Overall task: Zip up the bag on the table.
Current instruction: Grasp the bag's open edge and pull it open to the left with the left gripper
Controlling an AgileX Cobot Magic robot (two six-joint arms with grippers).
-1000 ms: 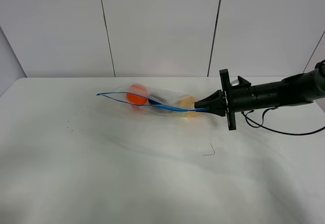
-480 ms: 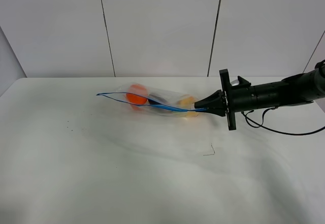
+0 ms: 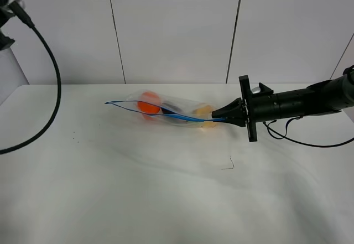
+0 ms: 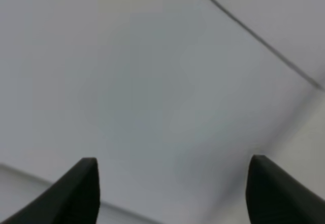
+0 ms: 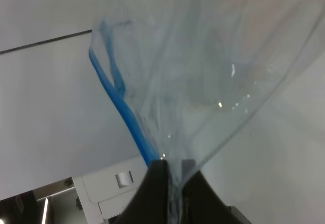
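The robot's right gripper holds the bag's end (image 3: 219, 119) where the zipper's edges meet, so the left gripper goes on moving toward the part of the zipper (image 3: 200, 119) next to that end and then closes.
The bag (image 3: 166, 110) is clear crinkly plastic and lies on the white table (image 3: 110, 194) near its far edge. Its blue zipper strip (image 3: 149, 110) runs along it and gapes at the left end. Orange, dark and yellow produce shows inside. My right gripper (image 3: 218, 117) is shut on the bag's right end at the zipper strip. In the right wrist view its fingertips (image 5: 158, 172) pinch the plastic next to the blue strip (image 5: 123, 110). My left gripper (image 4: 172, 191) is open and empty and faces a blank wall, far from the bag. Only part of the left arm (image 3: 6, 3) and its cable show at the exterior view's top left.
A thin dark thread (image 3: 228, 165) lies on the table in front of the right gripper. The left arm's black cable (image 3: 52, 72) hangs over the table's left end. A panelled white wall (image 3: 177, 28) stands behind the table.
Part of the left arm and its cable has come into view at the top left. The bag and the right gripper have not moved.
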